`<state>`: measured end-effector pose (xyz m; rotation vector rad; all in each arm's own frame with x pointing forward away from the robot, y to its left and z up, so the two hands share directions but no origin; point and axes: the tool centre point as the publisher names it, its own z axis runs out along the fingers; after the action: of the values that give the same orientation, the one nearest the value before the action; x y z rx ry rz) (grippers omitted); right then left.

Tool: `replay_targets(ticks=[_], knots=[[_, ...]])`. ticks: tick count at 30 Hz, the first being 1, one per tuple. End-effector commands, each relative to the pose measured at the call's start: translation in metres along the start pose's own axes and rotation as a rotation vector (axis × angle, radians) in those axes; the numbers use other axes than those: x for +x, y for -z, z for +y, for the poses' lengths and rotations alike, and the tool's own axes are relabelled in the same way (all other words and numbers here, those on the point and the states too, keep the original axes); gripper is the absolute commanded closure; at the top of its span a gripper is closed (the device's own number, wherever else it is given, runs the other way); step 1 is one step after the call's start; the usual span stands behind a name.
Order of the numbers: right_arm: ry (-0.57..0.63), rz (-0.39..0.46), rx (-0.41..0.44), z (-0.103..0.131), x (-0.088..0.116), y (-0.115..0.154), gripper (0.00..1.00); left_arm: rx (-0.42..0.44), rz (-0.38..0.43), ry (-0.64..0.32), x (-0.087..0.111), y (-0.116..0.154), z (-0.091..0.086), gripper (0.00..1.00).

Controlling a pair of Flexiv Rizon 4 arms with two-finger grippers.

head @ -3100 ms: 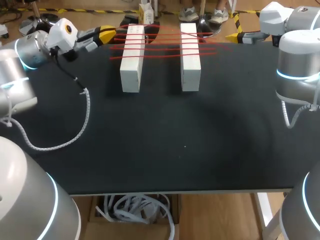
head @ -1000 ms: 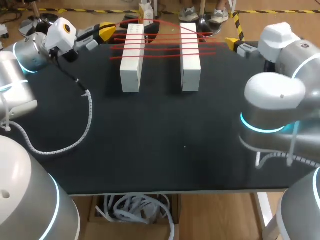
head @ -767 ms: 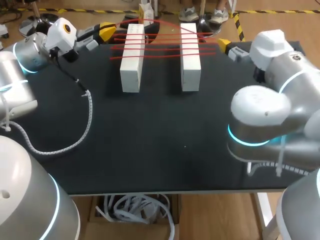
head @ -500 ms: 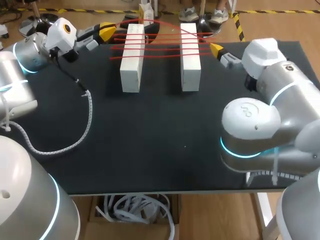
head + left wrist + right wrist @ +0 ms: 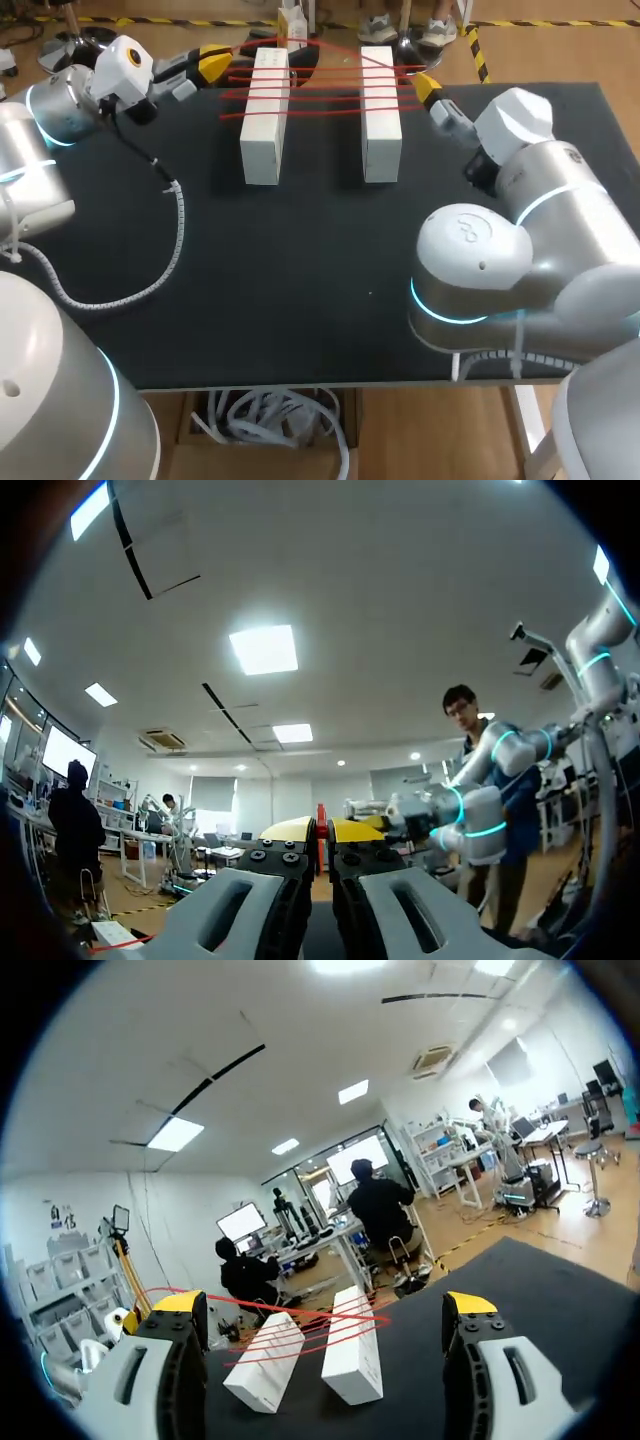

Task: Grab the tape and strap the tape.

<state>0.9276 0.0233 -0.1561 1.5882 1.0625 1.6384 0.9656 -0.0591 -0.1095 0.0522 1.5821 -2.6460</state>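
Observation:
The held red tape piece (image 5: 262, 42) curves clear of the straight tape pieces, so it will bend into a round loop when the robot carries its other end.
Two white blocks (image 5: 264, 115) (image 5: 380, 110) lie side by side at the far part of the black table (image 5: 300, 290). Several strands of red tape (image 5: 320, 95) run across both of them. My left gripper (image 5: 213, 65) sits just left of the left block, shut on the red tape; a red strip (image 5: 321, 825) shows between the yellow tips of the left gripper (image 5: 322, 832). My right gripper (image 5: 428, 87) stands open just right of the right block, nothing between its fingers. Ahead of the right gripper (image 5: 324, 1308) lie both blocks (image 5: 264, 1362) (image 5: 350, 1355) and the tape (image 5: 300, 1328).
A white coiled cable (image 5: 172, 235) from my left arm lies across the table's left part. My right arm's big grey joints (image 5: 500, 260) lean over the table's right half.
My right arm has swung in from the right edge, bringing its open gripper leftward up to the right block. The left gripper and the tape have not moved.

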Motion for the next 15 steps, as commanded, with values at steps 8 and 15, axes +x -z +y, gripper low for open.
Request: replay_targets(ticks=[8, 15], knots=[[-0.619, 0.114, 0.038, -0.013, 0.008, -0.005, 0.0, 0.001, 0.0, -0.002, 0.0, 0.0, 0.001, 1.0], [-0.899, 0.303, 0.049, -0.017, 0.013, -0.002, 0.0, 0.001, 0.0, -0.002, 0.0, 0.0, 0.001, 1.0]])
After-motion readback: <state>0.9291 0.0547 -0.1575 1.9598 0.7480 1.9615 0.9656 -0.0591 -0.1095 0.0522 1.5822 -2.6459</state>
